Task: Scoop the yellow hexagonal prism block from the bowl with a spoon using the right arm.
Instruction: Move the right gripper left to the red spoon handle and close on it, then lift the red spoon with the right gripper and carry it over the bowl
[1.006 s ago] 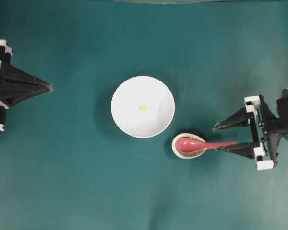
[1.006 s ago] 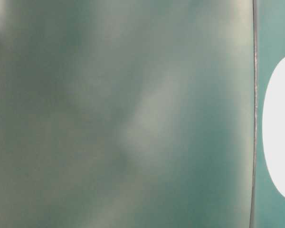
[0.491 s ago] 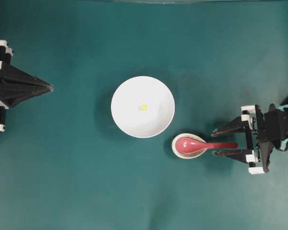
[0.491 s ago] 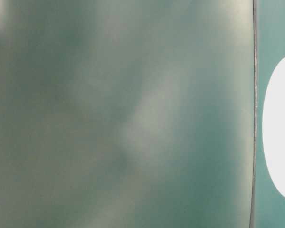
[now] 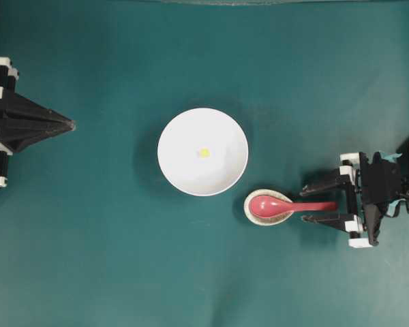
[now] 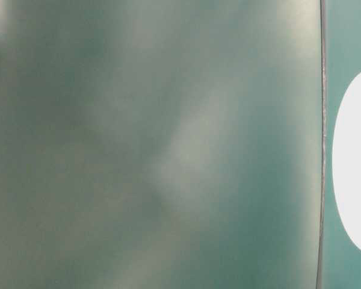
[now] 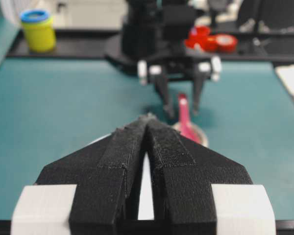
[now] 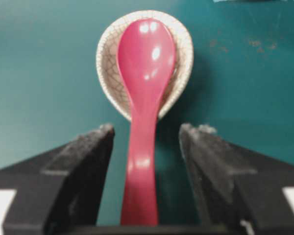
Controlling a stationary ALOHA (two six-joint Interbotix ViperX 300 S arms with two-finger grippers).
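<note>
The yellow block (image 5: 204, 152) is away from the white bowl's side (image 5: 165, 140), so when I push the spoon, the block will slide to that side before it goes into the scoop.
The white bowl (image 5: 202, 151) sits mid-table with the tiny yellow hexagonal block (image 5: 204, 152) inside it. The pink-red spoon (image 5: 279, 205) lies with its scoop in a small speckled spoon rest (image 5: 257, 215), handle pointing right. My right gripper (image 5: 304, 201) is open, its fingers on either side of the spoon's handle with gaps on both sides. In the right wrist view the spoon (image 8: 143, 98) runs up between the fingers (image 8: 83, 161) into the rest (image 8: 105, 58). My left gripper (image 5: 71, 125) is shut and empty at the far left.
The left wrist view shows a yellow container (image 7: 37, 30) and red tape rolls (image 7: 210, 40) beyond the table's far edge. The table-level view is blurred, with only the bowl (image 6: 355, 162) at its right edge.
My right gripper has shifted toward the front edge and come down, so its open fingers now straddle the spoon's handle. The left arm, bowl and block have not moved.
</note>
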